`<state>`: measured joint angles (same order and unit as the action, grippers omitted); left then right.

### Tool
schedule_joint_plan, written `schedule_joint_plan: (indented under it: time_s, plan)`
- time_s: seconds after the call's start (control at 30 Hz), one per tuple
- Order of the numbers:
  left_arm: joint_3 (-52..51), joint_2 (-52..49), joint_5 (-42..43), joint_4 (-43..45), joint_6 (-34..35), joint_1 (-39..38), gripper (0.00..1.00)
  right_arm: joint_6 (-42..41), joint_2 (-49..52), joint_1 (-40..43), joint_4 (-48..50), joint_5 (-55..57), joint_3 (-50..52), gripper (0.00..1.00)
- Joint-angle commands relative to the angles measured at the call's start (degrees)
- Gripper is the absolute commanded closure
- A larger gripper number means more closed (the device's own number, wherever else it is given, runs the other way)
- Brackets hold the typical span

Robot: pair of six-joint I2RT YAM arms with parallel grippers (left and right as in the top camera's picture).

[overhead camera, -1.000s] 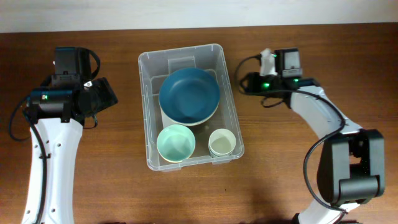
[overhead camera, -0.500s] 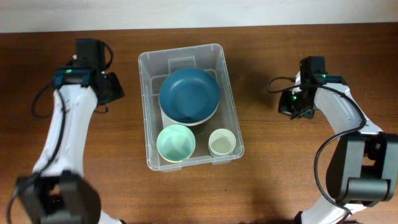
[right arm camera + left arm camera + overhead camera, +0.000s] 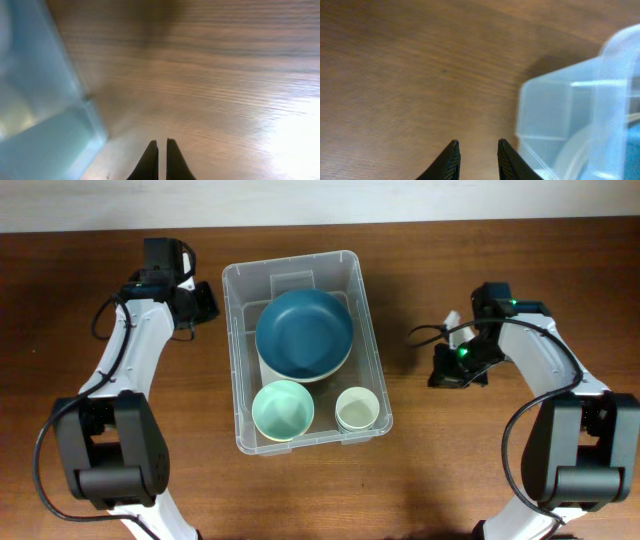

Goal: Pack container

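Observation:
Next, my left gripper pushes the container's nearby corner to straighten the container, because it stands at a slant with its far end leaning toward my left gripper.
The container, a large clear plastic bin, stands in the middle of the table. Inside are a big blue bowl resting on a white dish, a mint green bowl and a small cream cup. My left gripper is just left of the bin's far left corner; in the left wrist view its fingers are slightly apart and empty, with the bin's corner to their right. My right gripper is right of the bin; its fingers are closed and empty above bare wood, with the bin wall at left.
The wooden table runs to a pale wall strip at the far edge. Both arms' bases stand at the front corners. Black cables hang at each wrist.
My left arm has swung toward the bin's far left corner. My right arm has drawn back from the far side and come down beside the bin's right side.

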<state>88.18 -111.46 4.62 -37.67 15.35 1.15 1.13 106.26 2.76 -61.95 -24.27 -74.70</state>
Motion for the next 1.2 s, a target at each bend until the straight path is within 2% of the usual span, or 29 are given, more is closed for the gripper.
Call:
schedule_joint_plan:
  time_s: [0.0,0.3,0.8,0.87,0.97,1.17]
  plan:
    - [0.15,-1.16,6.16,1.07,-1.33,-0.66,0.74,7.48,-0.57,-2.23,-1.77,-6.64,-0.74,0.96]
    - [0.15,-1.16,7.45,1.86,-3.61,-3.58,0.73,10.69,-0.57,-7.87,-3.15,-6.80,-0.74,0.96]
    - [0.15,-1.16,7.61,1.86,-3.72,-4.63,0.73,10.69,-0.57,-7.93,-2.99,-6.75,-0.74,0.96]
    - [0.15,-1.14,7.30,1.86,-3.72,-4.37,0.63,10.67,-0.55,-7.93,-2.47,-6.54,-0.74,0.95]
    - [0.55,-1.14,6.05,1.42,-3.72,-3.28,0.41,8.85,-0.57,-7.93,-0.42,-2.80,-1.25,0.88]
    - [3.93,-0.81,4.26,-2.91,-3.82,-0.48,0.23,-2.45,-0.57,-7.93,2.54,16.20,-7.48,0.87]
